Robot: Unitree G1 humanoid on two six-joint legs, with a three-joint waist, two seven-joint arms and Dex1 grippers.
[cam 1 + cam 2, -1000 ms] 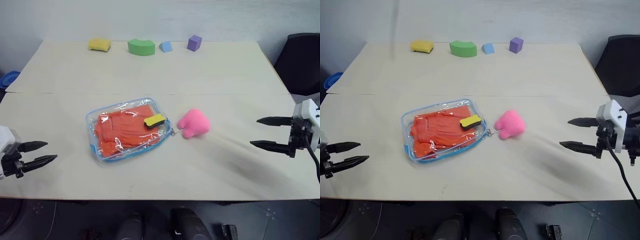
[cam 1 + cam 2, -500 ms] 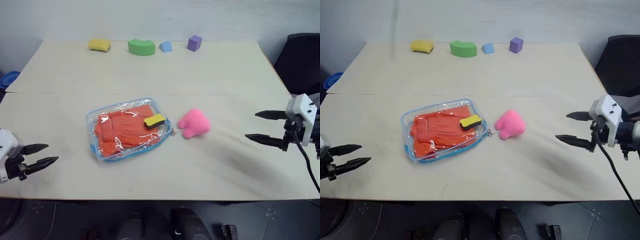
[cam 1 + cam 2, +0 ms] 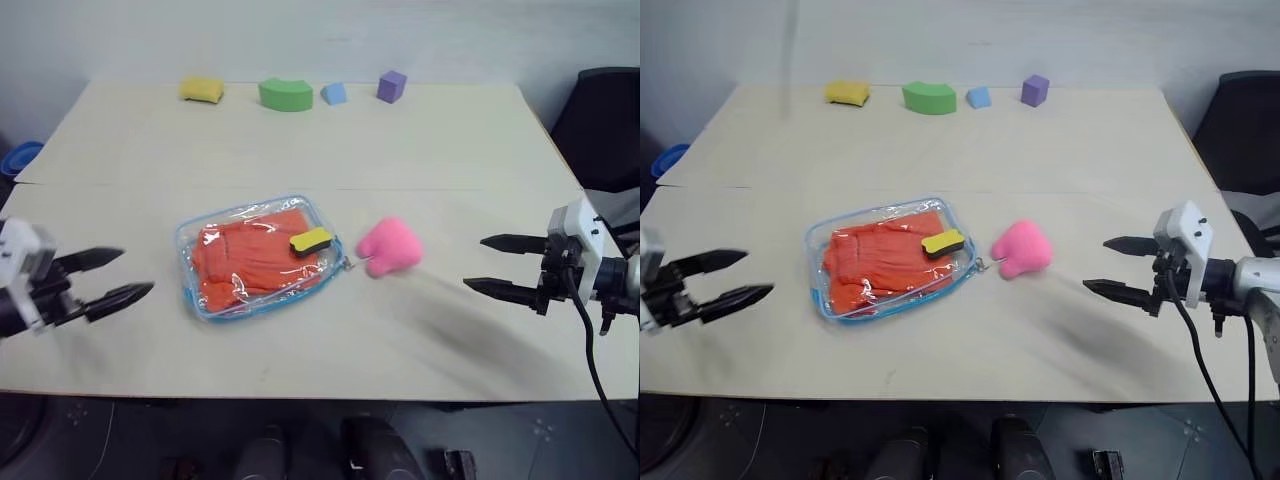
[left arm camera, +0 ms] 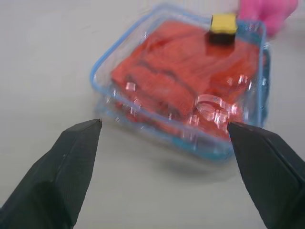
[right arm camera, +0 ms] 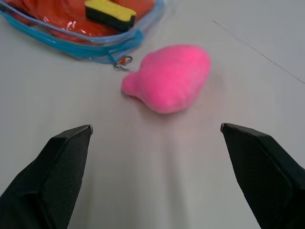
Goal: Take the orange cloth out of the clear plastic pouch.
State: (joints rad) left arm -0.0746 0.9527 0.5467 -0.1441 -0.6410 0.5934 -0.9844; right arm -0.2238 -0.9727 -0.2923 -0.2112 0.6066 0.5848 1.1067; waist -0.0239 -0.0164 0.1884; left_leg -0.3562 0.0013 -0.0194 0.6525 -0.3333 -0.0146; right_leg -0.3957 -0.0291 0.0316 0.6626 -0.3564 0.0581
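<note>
The cloth has clear room around it, so it should slide out as a heap when the robot holds the pouch's blue zipper edge and pulls the orange cloth (image 3: 245, 258).
The clear plastic pouch (image 3: 262, 256) with light blue edges lies flat on the table, left of centre. Folded inside it is the orange cloth (image 3: 250, 262), seen through the plastic. A yellow and black block (image 3: 311, 241) rests at the pouch's right end; whether it is inside or on top I cannot tell. My left gripper (image 3: 118, 276) is open, hovering left of the pouch and pointing toward it. In the left wrist view the pouch (image 4: 183, 86) lies just beyond the spread fingers. My right gripper (image 3: 488, 266) is open, well right of the pouch, with nothing between its fingers.
A pink soft toy (image 3: 389, 246) lies just right of the pouch's zipper pull, between the pouch and my right gripper. Along the far table edge stand a yellow block (image 3: 201, 89), a green arch (image 3: 285, 94), a blue block (image 3: 333, 93) and a purple cube (image 3: 391, 86).
My left gripper has moved right and up toward the pouch and its fingers have spread wider. My right gripper has shifted left toward the pink toy, staying open.
</note>
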